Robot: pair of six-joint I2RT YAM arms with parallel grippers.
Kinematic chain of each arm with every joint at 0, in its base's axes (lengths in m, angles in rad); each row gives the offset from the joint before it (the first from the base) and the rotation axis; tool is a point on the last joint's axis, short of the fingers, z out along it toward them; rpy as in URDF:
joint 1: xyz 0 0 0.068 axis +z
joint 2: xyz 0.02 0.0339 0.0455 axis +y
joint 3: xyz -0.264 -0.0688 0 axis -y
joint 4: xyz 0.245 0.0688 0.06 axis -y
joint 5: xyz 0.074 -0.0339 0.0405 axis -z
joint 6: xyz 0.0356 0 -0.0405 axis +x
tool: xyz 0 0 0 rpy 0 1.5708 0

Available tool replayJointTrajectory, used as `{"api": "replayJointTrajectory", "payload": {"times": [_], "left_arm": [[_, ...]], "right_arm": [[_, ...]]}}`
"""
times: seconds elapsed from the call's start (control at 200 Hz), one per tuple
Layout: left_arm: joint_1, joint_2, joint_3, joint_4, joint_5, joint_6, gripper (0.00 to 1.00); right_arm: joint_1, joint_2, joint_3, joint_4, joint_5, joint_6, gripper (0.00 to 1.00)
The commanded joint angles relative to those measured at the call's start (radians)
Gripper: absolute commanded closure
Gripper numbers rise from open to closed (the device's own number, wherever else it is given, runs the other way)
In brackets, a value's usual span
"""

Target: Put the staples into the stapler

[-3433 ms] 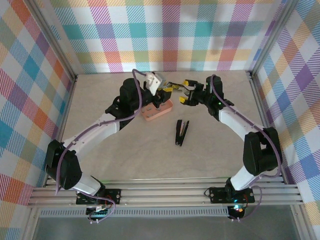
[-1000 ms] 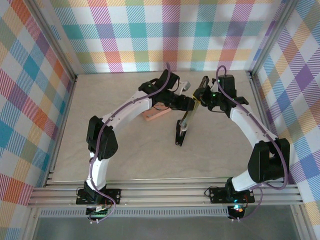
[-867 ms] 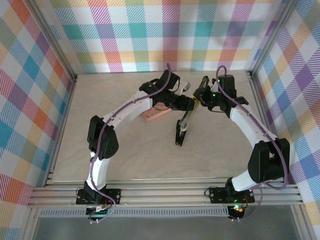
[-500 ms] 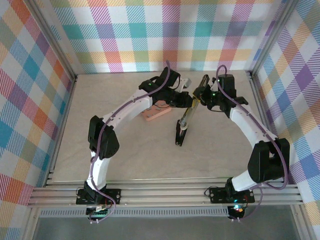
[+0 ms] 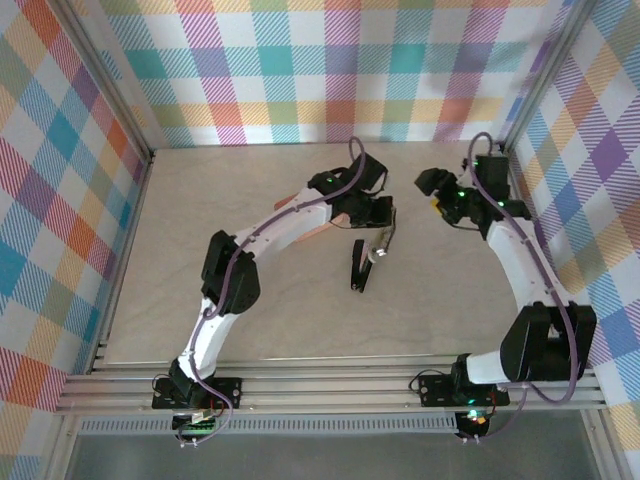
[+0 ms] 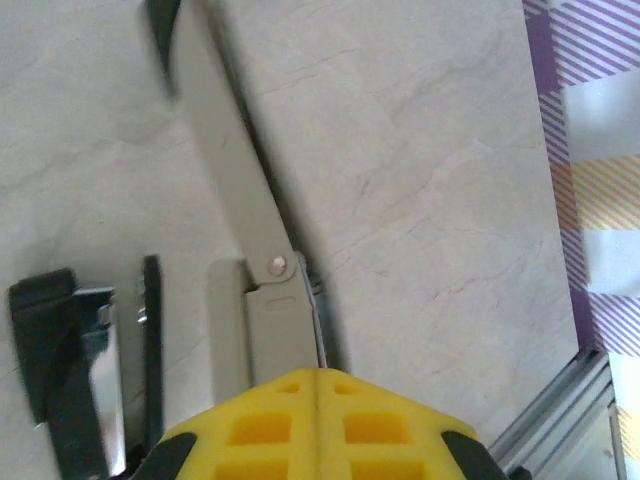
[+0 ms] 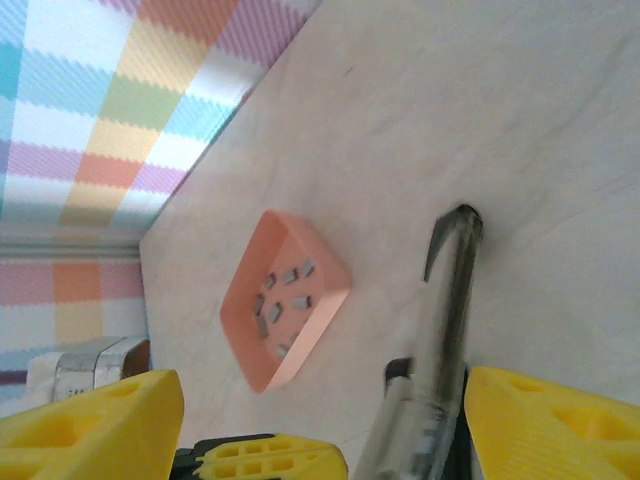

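Observation:
My left gripper is too close to the grey hinged tool [image 5: 381,243]. It should move back toward the salmon tray [image 7: 284,305] so my right gripper has room to turn the grey tool.
The stapler [image 5: 360,268] lies mid-table, hinged open, its black base toward me. In the left wrist view a separate grey hinged tool [image 6: 228,170] stretches away, with the black and chrome stapler [image 6: 75,375] to the left. My left gripper [image 5: 384,233] hangs over the grey tool's far end; its yellow fingers [image 6: 318,405] are shut with nothing showing between them. My right gripper [image 5: 433,192] stands open to the right, apart from the stapler [image 7: 452,290]. Several small grey staples [image 7: 283,300] lie in the salmon tray [image 7: 330,310].
The salmon tray [image 5: 318,231] is largely covered by my left arm in the top view. Plaid walls close in the back and both sides. An aluminium frame rail [image 6: 560,420] runs along the table's edge on the right.
My right gripper has drawn back to the right. My left gripper has shut and shifted right, and the separate grey tool now sits lower.

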Motion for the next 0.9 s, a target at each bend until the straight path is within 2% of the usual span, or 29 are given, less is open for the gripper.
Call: {"api": "replayJointTrajectory", "payload": {"times": [0.0,0.16,0.29,0.465,0.54,0.635,0.8,0.895], "left_arm": [[-0.058,0.062,0.113,-0.016,-0.082,-0.030,1.00],[-0.096,0.161,0.158,0.013,-0.104,-0.033,1.00],[-0.098,0.130,0.109,0.033,-0.156,-0.060,1.00],[-0.074,0.047,0.023,-0.022,-0.221,-0.063,0.88],[-0.056,-0.014,-0.060,-0.027,-0.251,-0.062,0.85],[-0.024,-0.109,-0.192,-0.009,-0.283,-0.064,0.80],[0.051,-0.264,-0.415,0.038,-0.309,-0.061,0.80],[0.095,-0.325,-0.505,0.054,-0.308,-0.049,0.80]], "right_arm": [[-0.021,-0.015,-0.060,-0.046,-0.024,-0.080,0.28],[-0.028,-0.035,-0.122,-0.073,-0.029,-0.104,0.29],[-0.028,-0.042,-0.150,-0.164,-0.035,-0.109,0.31],[-0.008,-0.036,-0.181,-0.284,-0.034,-0.082,0.36],[0.029,-0.019,-0.179,-0.329,-0.020,-0.066,0.37],[0.124,0.013,-0.163,-0.363,0.029,-0.056,0.37],[0.264,0.128,-0.094,-0.417,0.096,-0.035,0.38],[0.299,0.203,-0.063,-0.426,0.118,-0.034,0.40]]}}
